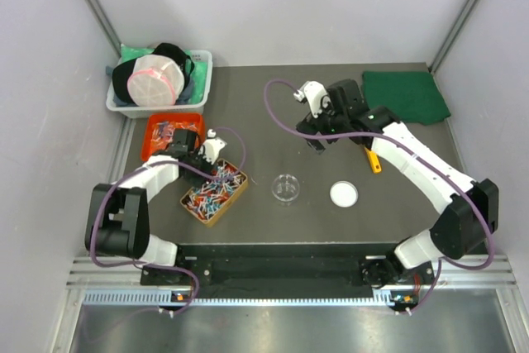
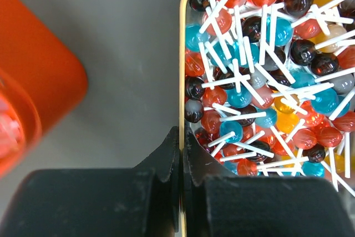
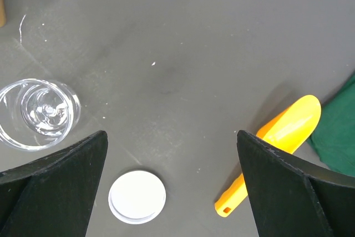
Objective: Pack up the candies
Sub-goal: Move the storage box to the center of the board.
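Note:
The orange scoop's handle [image 1: 374, 162] lies clear of the white lid. My right gripper should keep going toward the handle [image 3: 237, 193] until its open fingers are either side of it.
The candies [image 2: 260, 70] are small round sweets in red, blue, dark and yellow with white sticks. They fill a gold-rimmed tin [image 2: 182, 70] that sits left of centre on the table [image 1: 216, 193]. My left gripper [image 2: 182, 142] is shut on the tin's far left wall, one finger inside and one outside [image 1: 202, 169]. Higher up at centre right, my right gripper [image 1: 318, 142] hangs open and holds nothing [image 3: 172, 137]. An orange scoop [image 3: 277, 137] lies on the table just right of it [image 1: 374, 160].
A clear empty jar [image 1: 286, 188] and its white lid [image 1: 344, 194] sit at mid-table. An orange tray [image 1: 159, 131] with more sweets is behind the tin. A white bin [image 1: 157, 88] of clutter stands back left. A green cloth [image 1: 405, 95] lies back right.

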Controlling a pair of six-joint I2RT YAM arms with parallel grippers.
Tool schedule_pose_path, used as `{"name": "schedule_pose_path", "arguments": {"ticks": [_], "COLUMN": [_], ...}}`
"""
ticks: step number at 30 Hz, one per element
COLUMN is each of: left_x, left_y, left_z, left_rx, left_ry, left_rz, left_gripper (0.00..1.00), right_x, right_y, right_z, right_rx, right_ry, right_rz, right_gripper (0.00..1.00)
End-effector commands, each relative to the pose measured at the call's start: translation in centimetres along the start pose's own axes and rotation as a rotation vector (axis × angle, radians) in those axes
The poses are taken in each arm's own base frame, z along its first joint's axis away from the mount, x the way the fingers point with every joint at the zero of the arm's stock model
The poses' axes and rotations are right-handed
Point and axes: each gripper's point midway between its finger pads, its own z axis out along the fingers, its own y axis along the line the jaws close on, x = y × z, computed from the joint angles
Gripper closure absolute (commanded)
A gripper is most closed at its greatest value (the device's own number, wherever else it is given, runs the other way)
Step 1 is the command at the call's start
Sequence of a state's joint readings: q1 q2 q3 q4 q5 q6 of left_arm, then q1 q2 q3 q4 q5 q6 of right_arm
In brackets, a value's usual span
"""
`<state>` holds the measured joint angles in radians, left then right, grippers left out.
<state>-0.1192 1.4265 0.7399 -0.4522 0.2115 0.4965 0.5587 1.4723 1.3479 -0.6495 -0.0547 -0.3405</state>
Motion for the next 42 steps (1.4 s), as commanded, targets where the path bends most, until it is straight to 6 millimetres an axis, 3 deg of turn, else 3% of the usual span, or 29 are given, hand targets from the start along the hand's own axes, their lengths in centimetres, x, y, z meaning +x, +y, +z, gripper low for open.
{"name": "schedule_pose_path", "arguments": {"ticks": [1,11,22,30,35,42], "left_x": [-3.6,-8.1,-13.8,-16.7,-17.7,-18.6], "left_y": [0.6,1.8,1.3,3.1,4.4,4.5], "left_z": [0.6,2.8,5.5,7.9,8.7,9.2], "left_rx": [-0.016,-0.034,-0.049,-0.107,-0.155,-0.145], "left_ry": [-0.066,-0.117,-0.139,-0.126,-0.120,-0.130], "left_rz": [-0.027,-0.102,-0.154,-0.231,-0.273,-0.299], "left_gripper": [1.00,1.00,1.00,1.00,1.00,1.00], "right_x": [-2.1,-2.0,0.0,4.9,8.6,13.9], "right_y": [-1.4,-3.5,-9.1,-12.2,-12.2,-12.6], "right_z": [-2.1,-3.1,-4.2,-3.6,-3.3,-2.1], "right_rx": [0.046,0.109,0.253,0.310,0.325,0.360], "right_ry": [-0.099,-0.116,-0.112,-0.041,0.022,0.102], "right_rz": [0.020,0.053,0.155,0.245,0.283,0.337], "right_gripper": [0.01,0.01,0.01,0.01,0.01,0.03]}}
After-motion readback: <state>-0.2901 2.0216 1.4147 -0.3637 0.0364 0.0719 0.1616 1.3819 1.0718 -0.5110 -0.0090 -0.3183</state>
